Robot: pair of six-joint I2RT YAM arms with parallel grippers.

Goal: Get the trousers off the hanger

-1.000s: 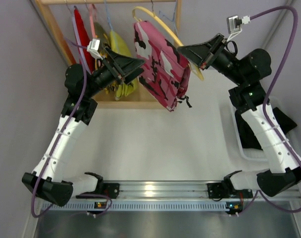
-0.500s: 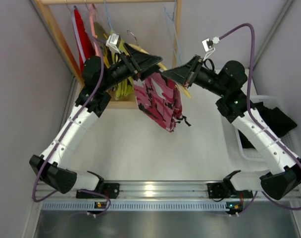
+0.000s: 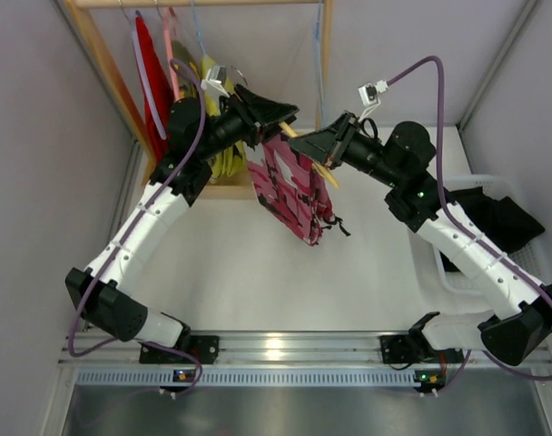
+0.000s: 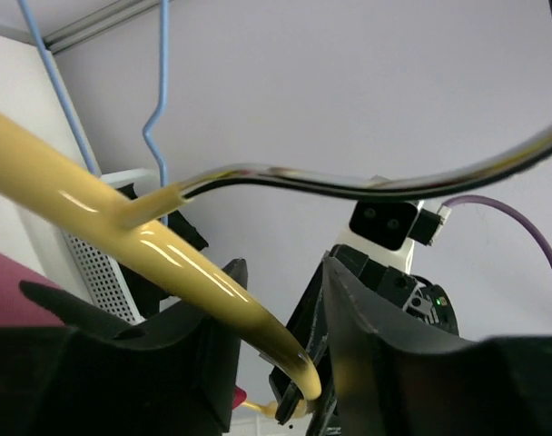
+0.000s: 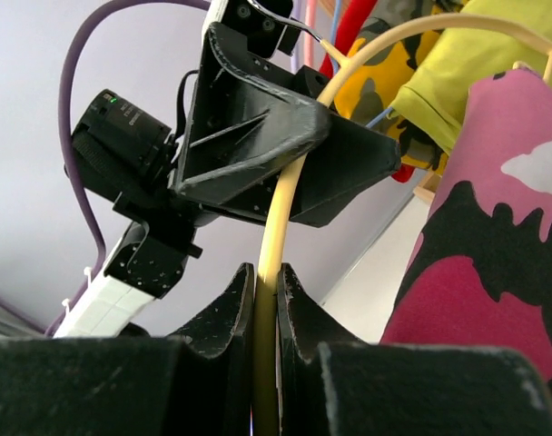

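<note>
Next, I close my left gripper near the hook, because my right gripper is closed on the hanger's arm point(image 3: 290, 131). That will free my right gripper to take the trousers' lower part point(image 3: 305, 220).
The pink, white and black camouflage trousers point(image 3: 290, 186) hang from a yellow hanger point(image 3: 327, 173) held in the air in front of the rack. My right gripper point(image 3: 314, 145) is shut on the hanger's thin yellow arm point(image 5: 290, 191), and the trousers point(image 5: 494, 236) hang just below it and to its left. My left gripper point(image 3: 274, 116) is at the hanger's top. Its jaws point(image 4: 283, 263) are open around the thick yellow arm point(image 4: 149, 241), with a gap on the right side. The hanger's metal hook point(image 4: 349, 186) curves free above them.
The wooden rack point(image 3: 103, 64) at the back left holds a red garment point(image 3: 149, 73), yellow-green garments point(image 3: 221, 154) and blue hangers point(image 3: 317, 45). A white basket point(image 3: 439, 263) at the right holds a black garment point(image 3: 503, 222).
Both arms swung in toward the middle, carrying the hanger and trousers down and away from the rail. The left gripper moved onto the hanger's top and its jaws narrowed.
</note>
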